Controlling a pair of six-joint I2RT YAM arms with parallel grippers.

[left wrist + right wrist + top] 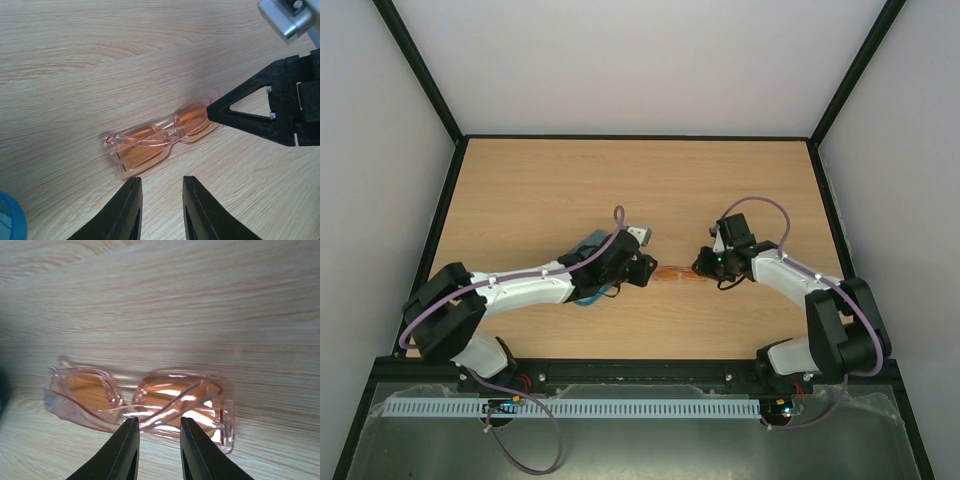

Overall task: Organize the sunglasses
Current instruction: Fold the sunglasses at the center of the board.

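Observation:
I should turn the sunglasses with my right gripper before my left gripper takes their middle (pixel 176 135), because the orange-lensed sunglasses (pixel 142 149) lie lengthwise across my left gripper's opening.
The orange-lensed sunglasses (pixel 672 273) lie folded on the wooden table between my two grippers. In the left wrist view they (pixel 160 142) lie just ahead of my left gripper (pixel 161 187), which is open and empty, a little short of them. My right gripper (pixel 704 264) is at their other end; one of its black fingers (pixel 250 112) touches the frame there. In the right wrist view the sunglasses (pixel 150 397) sit at the tips of my right gripper (pixel 159 426), which is open with the frame's near edge at the gap.
A blue case (pixel 588 296) lies under my left arm, and its edge shows in the left wrist view (pixel 7 220). A pale bluish thing (pixel 592 240) peeks out behind the left wrist. Black rails edge the table (pixel 620 180).

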